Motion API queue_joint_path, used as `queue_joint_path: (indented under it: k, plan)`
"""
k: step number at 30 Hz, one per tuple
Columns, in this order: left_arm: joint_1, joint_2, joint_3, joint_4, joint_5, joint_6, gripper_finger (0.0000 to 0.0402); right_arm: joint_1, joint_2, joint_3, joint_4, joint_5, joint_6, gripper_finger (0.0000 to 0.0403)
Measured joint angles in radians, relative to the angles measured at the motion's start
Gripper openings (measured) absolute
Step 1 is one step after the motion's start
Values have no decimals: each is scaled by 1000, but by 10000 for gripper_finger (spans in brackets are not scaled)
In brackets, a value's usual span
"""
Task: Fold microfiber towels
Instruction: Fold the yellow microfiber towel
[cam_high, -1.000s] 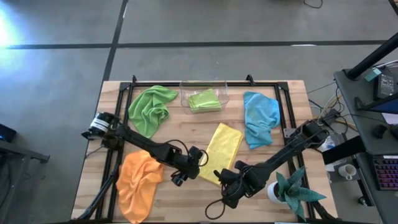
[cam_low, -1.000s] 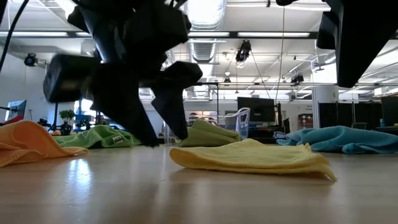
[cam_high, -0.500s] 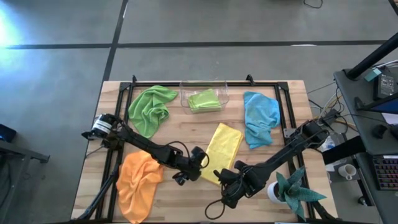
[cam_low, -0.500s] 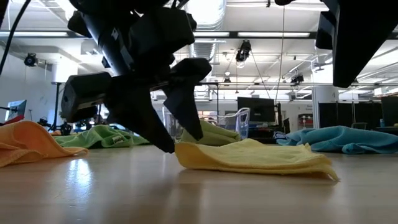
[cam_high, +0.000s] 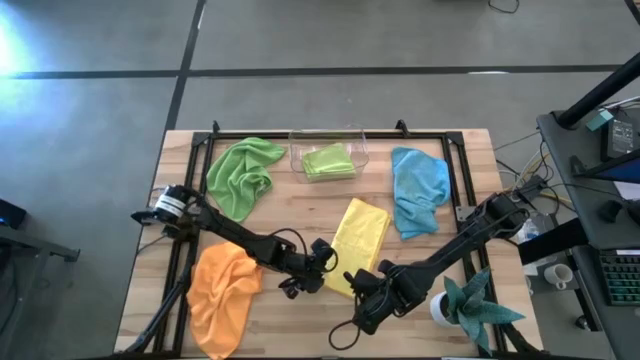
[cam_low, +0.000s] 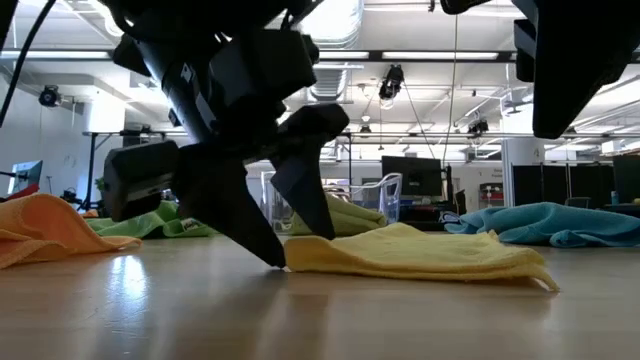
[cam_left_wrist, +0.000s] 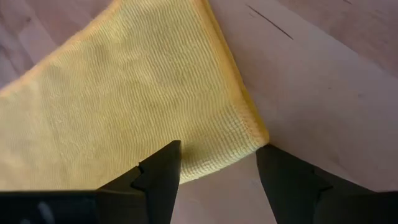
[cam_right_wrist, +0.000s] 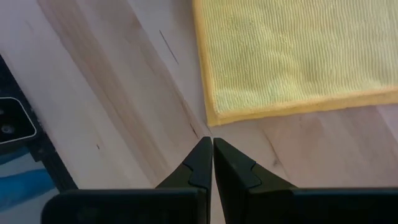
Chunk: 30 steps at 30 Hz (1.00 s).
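Note:
My gripper will lift and carry the yellow towel's near end, and the yellow towel's layers (cam_high: 358, 240) will fold over together, because the yellow towel's stacked edges (cam_left_wrist: 244, 107) lie even at the towel's corner.
A yellow towel (cam_high: 357, 240), folded to a long strip, lies flat in the middle of the table. My left gripper (cam_high: 318, 270) is open at its near left corner (cam_left_wrist: 249, 134), with one finger over the cloth and one on the bare wood beside it. My right gripper (cam_high: 362, 292) hangs shut above the table, just off the towel's near end (cam_right_wrist: 214, 115), and touches nothing. An orange towel (cam_high: 225, 290), a lime green towel (cam_high: 240, 175) and a light blue towel (cam_high: 418, 190) lie crumpled around the yellow one. My left gripper comes slanting down from the table's left at the yellow towel's near left corner (cam_low: 290, 262). Its lower fingertip (cam_low: 270, 255) is on the table against the corner's edge. The other finger (cam_low: 315, 210) stands over the cloth; whether it touches cannot be told. The towel lies flat.
A clear container (cam_high: 330, 150) at the far edge holds a folded lime green towel (cam_high: 328, 162). A teal plant in a white pot (cam_high: 465, 305) stands at the near right corner. A black frame (cam_high: 300, 135) borders the table. Bare wood shows between the towels.
My left gripper has gone down and toward the table's right, rolling a little, until its open fingers reached the yellow towel's near left corner. The towel's near edge has slid slightly toward the table's right.

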Motion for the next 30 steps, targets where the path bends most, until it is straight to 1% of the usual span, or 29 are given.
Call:
queue_joint_path:
  k: [4, 7, 9, 11, 13, 19, 20, 21, 30]
  plan:
    - [-1, 11, 1, 9, 0, -3, 193, 0, 0, 0, -2, -12, 33, 13]
    - [-1, 11, 1, 9, -4, -4, 193, 0, 0, 0, 4, -13, 28, 13]
    - [-1, 11, 1, 8, -4, -4, 186, 0, 0, 0, 17, -14, 27, 13]
    - [-1, 12, 1, 6, -4, -6, 169, 0, 0, 0, 38, -14, 27, 13]
    - [-1, 13, 0, 12, -4, -6, 140, 0, 0, 0, 71, -15, 26, 13]
    - [-1, 18, 1, 31, -8, -6, 28, 0, 0, 0, 136, -15, 26, 13]
    - [0, 18, 2, 31, -8, -8, 15, 0, 0, 0, 142, -16, 26, 13]
    - [0, 18, 2, 31, -9, -15, 8, 0, 0, 0, 146, -17, 26, 13]
    - [-2, -10, 3, 1, -8, -186, 1, -19, 0, 0, 148, -50, 17, 13]
